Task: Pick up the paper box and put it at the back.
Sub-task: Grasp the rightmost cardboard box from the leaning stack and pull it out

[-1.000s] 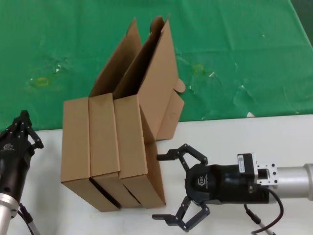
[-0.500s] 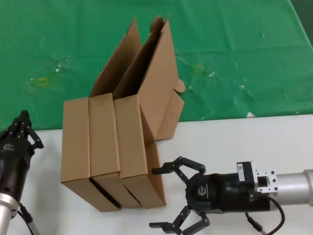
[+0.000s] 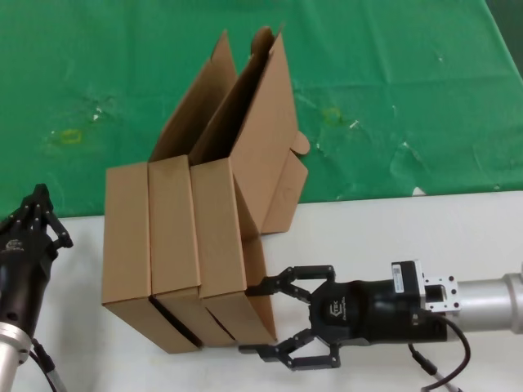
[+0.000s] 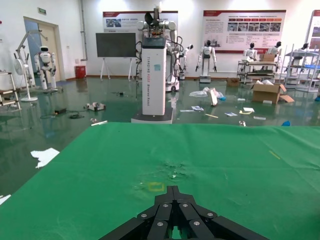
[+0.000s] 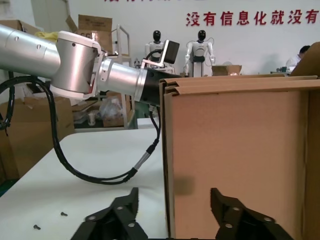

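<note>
My gripper will lay the paper box down, and the open lid (image 3: 268, 139) will go with it and spread out behind, because the lid is joined to the box along a back fold (image 3: 247, 198).
Three brown cardboard boxes stand side by side where the white tabletop meets the green cloth. The paper box (image 3: 216, 229) is the rightmost one, and its open lid (image 3: 265, 122) leans back over the green cloth at the back (image 3: 392, 98). My right gripper (image 3: 252, 318) is open at the box's near right corner, one finger on either side of its side wall. In the right wrist view the box's edge (image 5: 167, 150) stands upright between the fingers of the right gripper (image 5: 174, 195). My left gripper (image 3: 37, 200) is shut and parked left of the boxes, and in its own wrist view the left gripper (image 4: 173, 189) points over the cloth.
The two other alike boxes (image 3: 127, 237) (image 3: 173, 224) press against the paper box's left side. The white tabletop (image 3: 384, 229) runs along the front. The left arm (image 5: 75, 55) shows beyond the boxes in the right wrist view. A cable (image 3: 445, 359) trails from the right wrist.
My right gripper has moved left to the paper box's near right corner, and its fingers have drawn closer together around the wall. The left arm and the boxes have not moved.
</note>
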Action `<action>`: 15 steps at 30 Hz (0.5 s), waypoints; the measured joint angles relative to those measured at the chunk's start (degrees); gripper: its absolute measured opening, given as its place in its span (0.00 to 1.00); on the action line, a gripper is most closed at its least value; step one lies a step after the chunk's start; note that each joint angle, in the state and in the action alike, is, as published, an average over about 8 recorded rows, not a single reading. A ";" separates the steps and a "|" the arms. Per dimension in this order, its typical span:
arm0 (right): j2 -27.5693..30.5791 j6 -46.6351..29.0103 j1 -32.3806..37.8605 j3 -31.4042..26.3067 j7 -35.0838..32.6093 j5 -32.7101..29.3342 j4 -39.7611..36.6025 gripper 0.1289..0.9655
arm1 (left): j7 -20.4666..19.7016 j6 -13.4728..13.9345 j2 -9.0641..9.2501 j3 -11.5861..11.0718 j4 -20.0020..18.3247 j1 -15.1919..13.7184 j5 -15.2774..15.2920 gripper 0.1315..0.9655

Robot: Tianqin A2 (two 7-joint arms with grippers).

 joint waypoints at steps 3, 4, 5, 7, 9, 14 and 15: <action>-0.36 -0.17 0.67 0.01 -0.21 -0.35 -0.86 0.54 | 0.00 0.00 0.00 0.00 0.00 0.00 0.00 0.02; -0.48 -0.23 0.87 0.01 -0.26 -0.46 -1.13 0.50 | 0.00 0.00 0.00 0.00 0.00 0.00 0.00 0.02; -0.59 -0.29 1.05 0.02 -0.31 -0.56 -1.37 0.47 | 0.00 0.00 0.00 0.00 0.00 0.00 0.00 0.02; -0.80 -0.41 1.40 0.03 -0.40 -0.74 -1.83 0.40 | 0.00 0.00 0.00 0.00 0.00 0.00 0.00 0.02; -0.99 -0.52 1.67 0.04 -0.48 -0.90 -2.22 0.34 | 0.00 0.00 0.00 0.00 0.00 0.00 0.00 0.02; -1.30 -0.82 2.17 0.09 -0.67 -1.27 -3.01 0.31 | 0.00 0.00 0.00 0.00 0.00 0.00 0.00 0.02; -1.33 -0.89 2.24 0.11 -0.69 -1.33 -3.13 0.29 | 0.00 0.00 0.00 0.00 0.00 0.00 0.00 0.02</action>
